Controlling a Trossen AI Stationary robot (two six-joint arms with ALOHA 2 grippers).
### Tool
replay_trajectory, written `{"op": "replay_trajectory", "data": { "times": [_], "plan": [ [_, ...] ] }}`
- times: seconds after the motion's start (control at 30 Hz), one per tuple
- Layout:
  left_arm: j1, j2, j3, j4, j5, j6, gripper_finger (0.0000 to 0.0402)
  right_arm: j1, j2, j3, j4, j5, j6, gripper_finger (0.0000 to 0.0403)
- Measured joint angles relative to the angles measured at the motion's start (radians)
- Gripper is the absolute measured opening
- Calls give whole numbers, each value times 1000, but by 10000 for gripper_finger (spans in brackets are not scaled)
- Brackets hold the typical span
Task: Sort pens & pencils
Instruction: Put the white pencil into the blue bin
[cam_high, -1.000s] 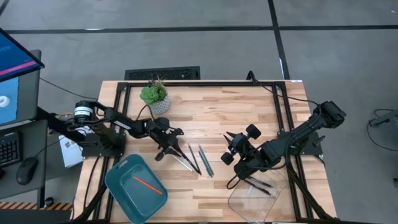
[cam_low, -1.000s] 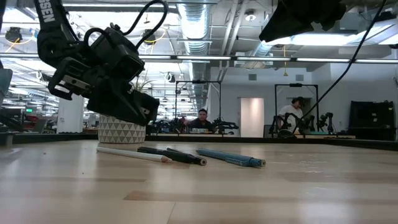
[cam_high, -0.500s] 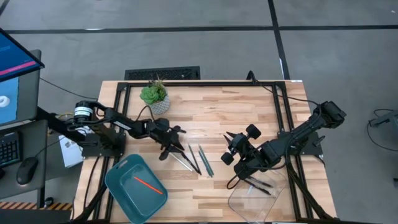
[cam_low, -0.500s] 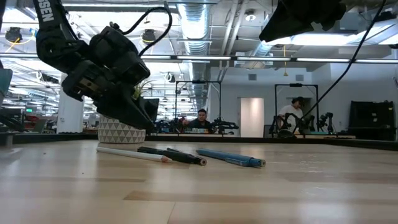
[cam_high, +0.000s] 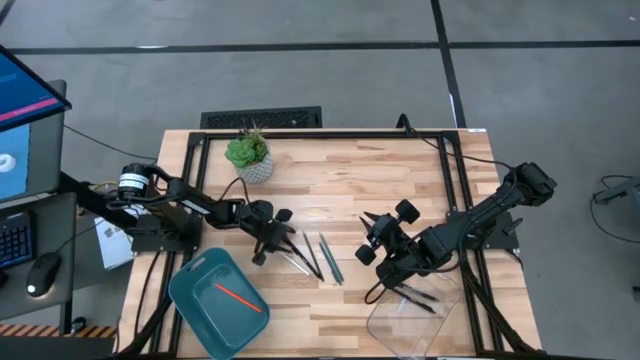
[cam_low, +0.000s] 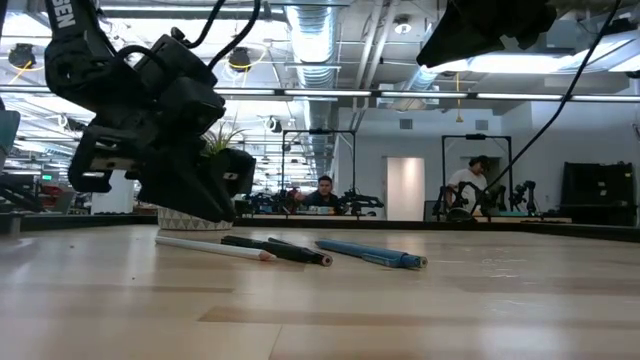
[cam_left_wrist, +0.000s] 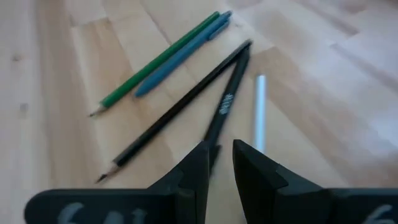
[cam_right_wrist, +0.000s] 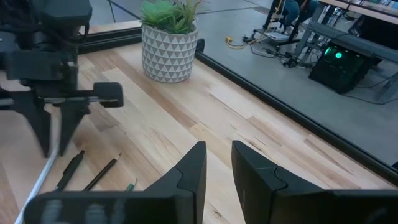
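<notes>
My left gripper should move its fingers to either side of the pale grey stick before it goes down, because the gap between its fingers lines up with the black pen's end.
Several slim sticks lie flat on the wooden table in a loose fan. They are a green pencil, a teal-blue pen, a black stick with a sharpened tip, a black pen and a pale grey stick. My left gripper hangs just above their near ends with a narrow gap between its fingers, and the black pen's end shows in line with that gap. An orange-red pencil lies in the teal tray. My right gripper waits narrowly open beside the clear container, which holds black pens.
A potted plant in a white patterned pot stands near the table's far left. The teal tray sits at the near left corner and the clear container at the near right edge. Bare wood lies between the sticks and my right gripper. People show in the room beyond the table.
My left gripper has come down toward the sticks and shifted a little toward the table's near edge, tipping as it went. The sticks have stayed where they were.
</notes>
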Motion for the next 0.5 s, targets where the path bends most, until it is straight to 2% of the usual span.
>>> {"op": "replay_trajectory", "data": {
  "times": [0.17,0.5],
  "plan": [
    [-19,0,0,4,134,-18,64,0,0,0,0,0,0,98],
    [-25,0,0,-6,120,19,64,0,0,0,0,0,0,98]
  ]
}}
